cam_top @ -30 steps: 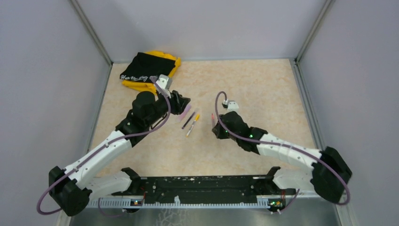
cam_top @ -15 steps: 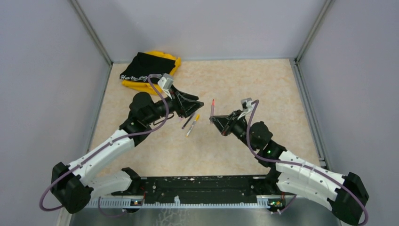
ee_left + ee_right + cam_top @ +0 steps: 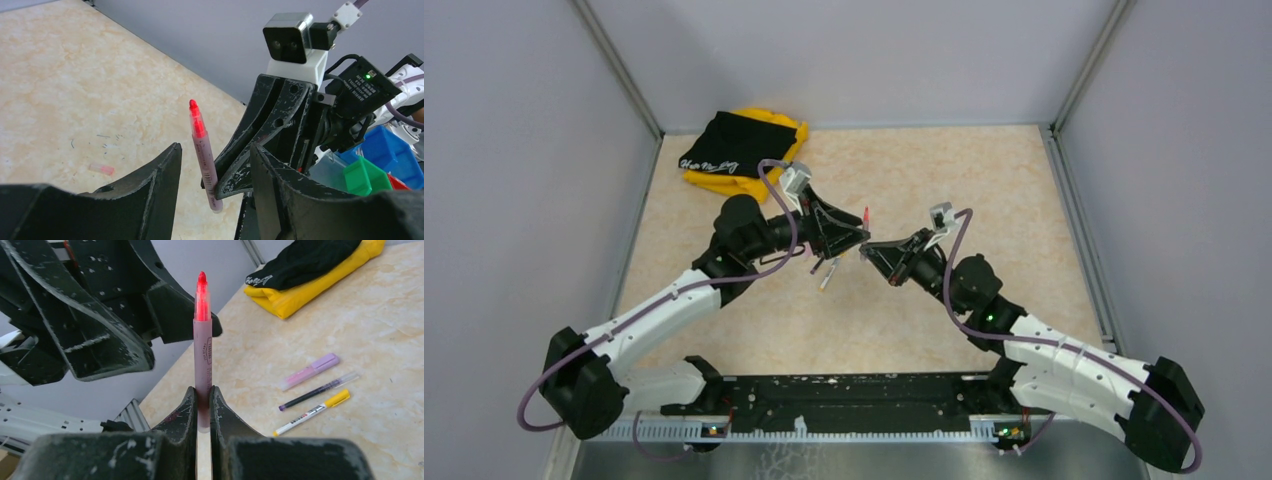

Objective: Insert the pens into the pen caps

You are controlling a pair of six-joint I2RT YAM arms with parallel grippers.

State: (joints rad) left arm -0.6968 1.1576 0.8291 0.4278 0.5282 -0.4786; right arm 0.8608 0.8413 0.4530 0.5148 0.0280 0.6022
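Observation:
The robot's right gripper is full with the pinkish-red pen (image 3: 203, 352), so next the left gripper takes over the pen to let the right gripper fetch the pink cap.
My right gripper (image 3: 202, 390) is shut on the lower end of the pinkish-red pen (image 3: 202, 350), holding it upright with its bare red tip up, above the table's middle (image 3: 866, 215). My left gripper (image 3: 215, 150) is open and holds nothing. It faces the right gripper (image 3: 872, 248), and the pen (image 3: 204, 155) shows in the gap between its fingers, touching neither. On the table lie a thin black pen (image 3: 317, 390), a white pen with an orange-yellow cap (image 3: 312, 412) and a capped lilac highlighter. A small pink cap (image 3: 101, 169) lies alone.
A black and yellow cloth bundle (image 3: 744, 150) lies at the back left corner. Grey walls close the table on three sides. Blue and green bins (image 3: 390, 155) show past the right arm in the left wrist view.
The right arm has lifted the pen off the table and turned it upright. The left gripper has swung right until it meets the pen, its jaws opening slightly wider.

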